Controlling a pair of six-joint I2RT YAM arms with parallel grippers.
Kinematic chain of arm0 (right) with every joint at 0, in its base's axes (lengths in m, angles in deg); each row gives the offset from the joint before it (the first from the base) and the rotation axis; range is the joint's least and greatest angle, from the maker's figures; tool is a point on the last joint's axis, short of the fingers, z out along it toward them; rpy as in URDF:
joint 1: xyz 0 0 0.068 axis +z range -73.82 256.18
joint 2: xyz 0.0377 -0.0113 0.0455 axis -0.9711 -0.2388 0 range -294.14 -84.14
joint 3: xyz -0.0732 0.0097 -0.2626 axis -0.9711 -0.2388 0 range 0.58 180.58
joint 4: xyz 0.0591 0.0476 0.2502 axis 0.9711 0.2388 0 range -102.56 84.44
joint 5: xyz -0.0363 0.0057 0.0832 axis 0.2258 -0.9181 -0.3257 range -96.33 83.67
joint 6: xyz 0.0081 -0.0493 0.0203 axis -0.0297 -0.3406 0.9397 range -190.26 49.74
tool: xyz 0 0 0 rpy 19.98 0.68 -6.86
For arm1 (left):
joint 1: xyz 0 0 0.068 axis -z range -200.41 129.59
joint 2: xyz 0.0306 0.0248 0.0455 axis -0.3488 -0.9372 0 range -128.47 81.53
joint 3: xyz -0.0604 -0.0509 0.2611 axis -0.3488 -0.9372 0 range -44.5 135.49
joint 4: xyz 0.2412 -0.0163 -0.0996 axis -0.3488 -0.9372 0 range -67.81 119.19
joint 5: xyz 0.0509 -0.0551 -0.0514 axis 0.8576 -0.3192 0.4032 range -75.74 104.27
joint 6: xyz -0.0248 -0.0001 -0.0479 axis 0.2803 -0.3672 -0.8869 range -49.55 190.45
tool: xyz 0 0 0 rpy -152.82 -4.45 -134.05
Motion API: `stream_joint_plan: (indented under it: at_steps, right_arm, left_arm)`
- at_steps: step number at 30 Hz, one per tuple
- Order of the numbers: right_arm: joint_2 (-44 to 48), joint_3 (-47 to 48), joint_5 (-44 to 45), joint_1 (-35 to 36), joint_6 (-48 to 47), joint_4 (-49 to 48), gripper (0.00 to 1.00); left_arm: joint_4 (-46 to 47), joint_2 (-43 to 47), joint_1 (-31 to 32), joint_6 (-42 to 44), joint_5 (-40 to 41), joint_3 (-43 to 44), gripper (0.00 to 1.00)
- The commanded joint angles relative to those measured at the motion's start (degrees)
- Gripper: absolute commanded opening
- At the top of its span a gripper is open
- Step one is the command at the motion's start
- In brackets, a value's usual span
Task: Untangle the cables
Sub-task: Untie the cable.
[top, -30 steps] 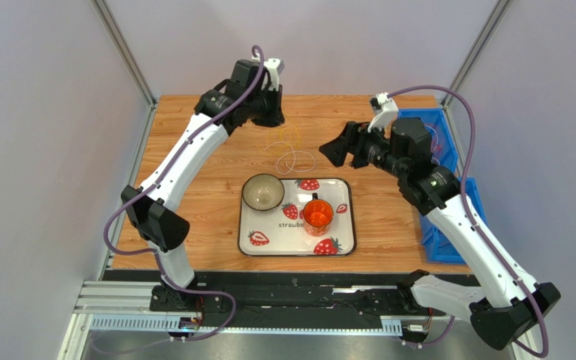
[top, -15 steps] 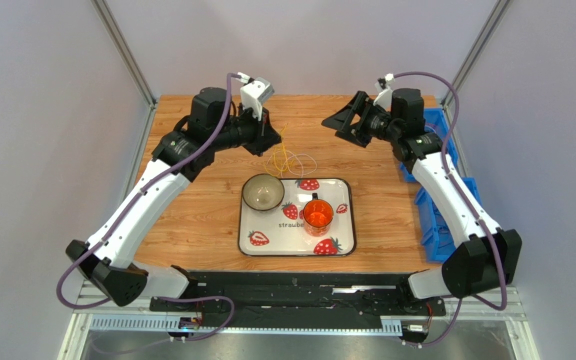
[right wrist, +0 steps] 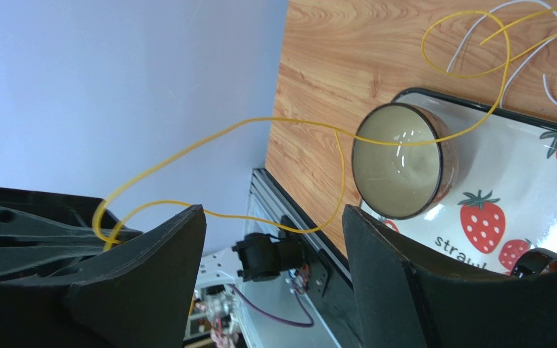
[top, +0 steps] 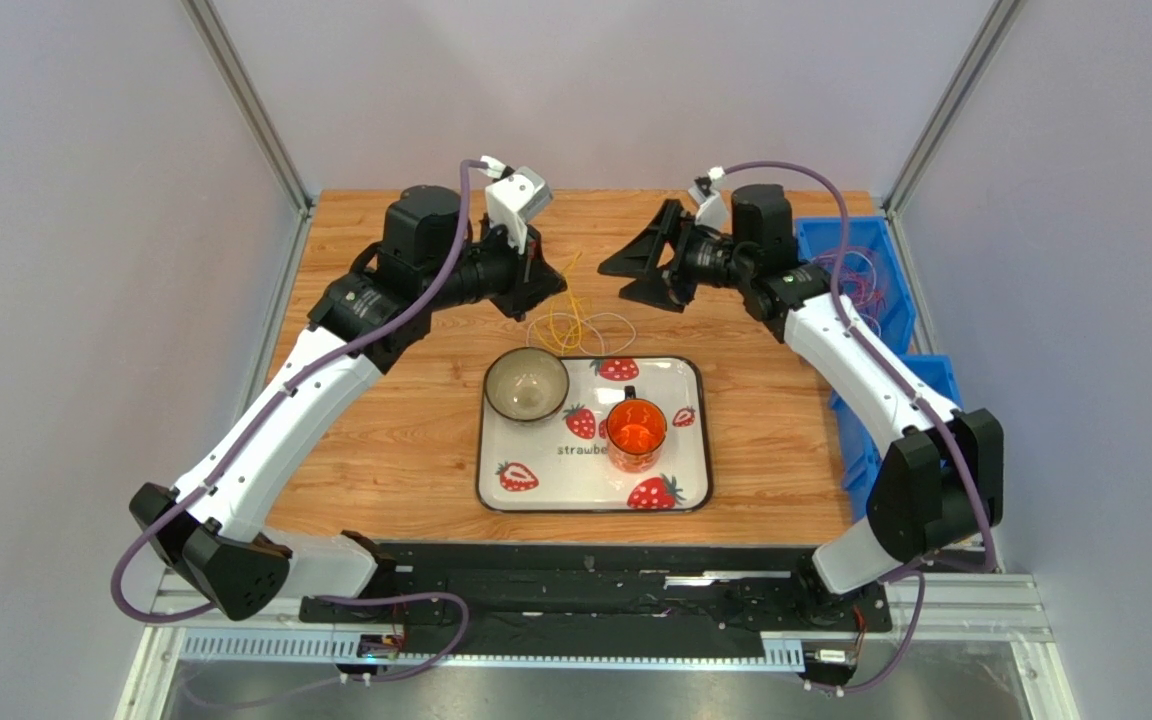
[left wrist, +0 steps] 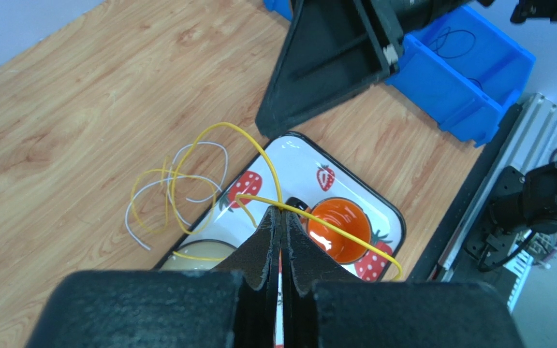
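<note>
The yellow cable's loops (left wrist: 175, 176) are tangled up with the white cable under my left gripper, so my right gripper should grab the raised piece of the yellow cable (right wrist: 259, 119) and lift it up high.
The cables (top: 579, 321), thin yellow and white loops, lie tangled on the wood just behind the tray. My left gripper (top: 548, 279) hangs above them, shut on a yellow cable (left wrist: 225, 127) pinched at its tips (left wrist: 280, 212); from there the strand runs down to the heap and also arcs over the cup. A white cable (left wrist: 203, 148) stays on the table. My right gripper (top: 624, 258) is open, facing the left one from the right. In the right wrist view the yellow cable (right wrist: 259, 122) passes ahead of the open right gripper (right wrist: 274, 210), untouched.
A strawberry-print tray (top: 704, 435) at mid-table carries a beige bowl (top: 525, 384) and an orange cup (top: 635, 429). Blue bins (top: 856, 267) with more thin cables stand along the right edge. Grey walls close in the back and sides.
The left gripper has lifted the yellow cable off the heap and pulled back a little. The right gripper swung left and toward the back, and now faces the left one; its jaws narrowed slightly.
</note>
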State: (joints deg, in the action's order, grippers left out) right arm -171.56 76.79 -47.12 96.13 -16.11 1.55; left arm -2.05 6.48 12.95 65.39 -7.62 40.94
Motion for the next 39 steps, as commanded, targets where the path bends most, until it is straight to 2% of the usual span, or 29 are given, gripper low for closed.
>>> stream_joint_plan:
  at_steps: [1,6,11,20,26,30,39]
  right_arm:
    - [-2.1,-2.5,1.1,2.9,-8.4,-4.1,0.71]
    - [-6.2,-2.8,3.5,4.2,-16.9,-2.0,0.68]
    - [-9.1,-0.5,4.8,7.3,-25.2,-1.0,0.69]
    - [-9.7,-1.0,9.7,11.2,-34.9,-6.5,0.73]
    - [-5.8,-3.2,16.7,12.6,-39.0,-9.0,0.73]
    - [-3.7,-4.1,27.4,14.8,-42.8,-7.7,0.73]
    - [-8.6,-1.0,34.3,17.3,-47.9,-6.3,0.73]
  left_arm:
    - [2.2,-0.1,0.0,0.8,3.3,2.4,0.00]
    - [2.0,-0.4,0.0,0.2,5.6,4.5,0.00]
    - [0.9,-1.2,0.0,-0.3,7.3,7.6,0.00]
    - [-1.0,-4.5,0.0,-0.7,9.3,12.7,0.00]
    - [-1.3,-6.2,0.0,-0.4,9.7,14.7,0.00]
    - [-1.5,-7.0,0.0,-0.3,9.8,15.8,0.00]
    - [-2.0,-7.6,-0.1,-0.6,10.4,16.9,0.00]
